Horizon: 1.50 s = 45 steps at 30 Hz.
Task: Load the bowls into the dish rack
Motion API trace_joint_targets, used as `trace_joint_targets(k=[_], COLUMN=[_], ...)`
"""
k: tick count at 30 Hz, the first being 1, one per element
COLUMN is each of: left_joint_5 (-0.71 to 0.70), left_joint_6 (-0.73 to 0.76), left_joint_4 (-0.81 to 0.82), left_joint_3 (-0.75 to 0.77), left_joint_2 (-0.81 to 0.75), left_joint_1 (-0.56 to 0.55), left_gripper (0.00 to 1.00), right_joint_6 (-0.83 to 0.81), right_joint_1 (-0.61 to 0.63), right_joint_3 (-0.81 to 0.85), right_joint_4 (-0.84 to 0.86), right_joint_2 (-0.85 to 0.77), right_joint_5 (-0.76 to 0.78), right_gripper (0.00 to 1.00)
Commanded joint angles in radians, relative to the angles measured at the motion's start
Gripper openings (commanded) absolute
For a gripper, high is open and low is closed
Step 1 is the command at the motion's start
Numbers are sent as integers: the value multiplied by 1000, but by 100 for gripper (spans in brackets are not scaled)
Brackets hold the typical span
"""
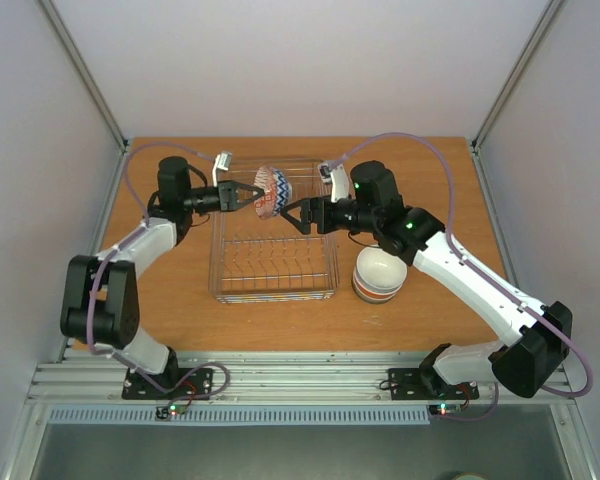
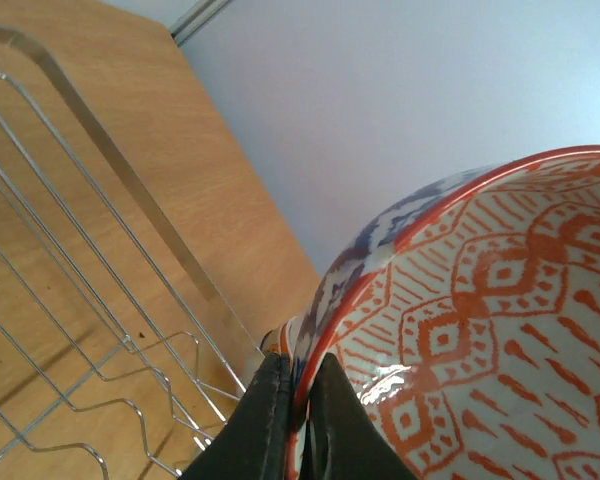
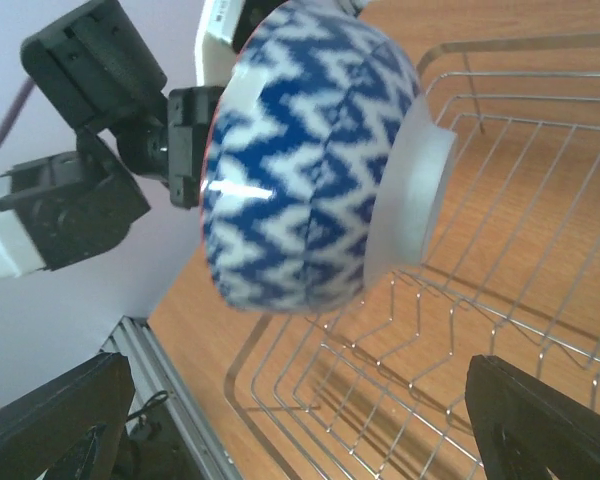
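The bowl's rim (image 1: pixel 259 204) is pinched by my left gripper above the rack's far half. Next, my right gripper takes, then lowers, the bowl among the rack's near wires (image 1: pixel 302 258).
My left gripper (image 1: pixel 252 195) is shut on the rim of a bowl (image 1: pixel 270 190) and holds it on edge above the far half of the dish rack (image 1: pixel 275 292). In the left wrist view the fingers (image 2: pixel 270 420) pinch the rim, with the bowl's red-patterned inside (image 2: pixel 500 330) to their right. The right wrist view shows its blue-white zigzag outside (image 3: pixel 300 170) and pale foot. My right gripper (image 1: pixel 295 215) stands open just right of the bowl, apart from it, with nothing between its fingers. More bowls (image 1: pixel 378 272) sit stacked right of the rack, a white one on top.
The silver wire rack (image 3: pixel 500 200) lies mid-table with rows of upright tines and no bowls in it. Wooden tabletop (image 1: pixel 180 300) surrounds it. Pale walls enclose the table on three sides. The left arm's wrist (image 3: pixel 90 180) sits left of the held bowl.
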Motion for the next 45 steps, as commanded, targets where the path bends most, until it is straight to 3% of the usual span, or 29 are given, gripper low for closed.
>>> trace_joint_targets(k=[1,6,16,24,27,30,34,37,39,43,44,45], left_joint_5=[-89,-87,-7,-7,-3,-1,-7,-12,-18,-44,-54,-77], left_joint_6=[430,475,391,380,378,375,373,373,373,379,383,395], left_joint_4=[-373,-419,-316,-306,-305,-301,-300,-302,-303,-325,-334,-350], left_joint_3=[52,55,39,31,30,29,29,28,27,33,35,38], left_joint_2=[-99,-103,-102,-129,-124,-116,-111,-113,-117,-124,-126,-131], left_joint_1=[-29,-35,-38,-38,-38,-38,-38,-38,-38,-38,-38,-38], left_gripper=[0,0,1,0,0,0,0,0,1,2,24,38], right_joint_6=[12,8,9,25,34,42,48,48,47,32,23,11], right_joint_1=[7,6,7,7,7,7,7,7,7,7,7,7], right_joint_3=[-2,0,0,-19,-24,-31,-41,-50,-53,-62,-57,-46], right_joint_4=[54,68,98,150,184,213,228,234,234,226,206,177], right_joint_2=[3,25,85,138,151,154,145,136,128,104,98,94], right_joint_5=[-44,-36,-50,-77,-101,-113,-99,-93,-86,-45,-27,-2], right_gripper=[93,93,98,98,94,82,55,27,3,1,1,1])
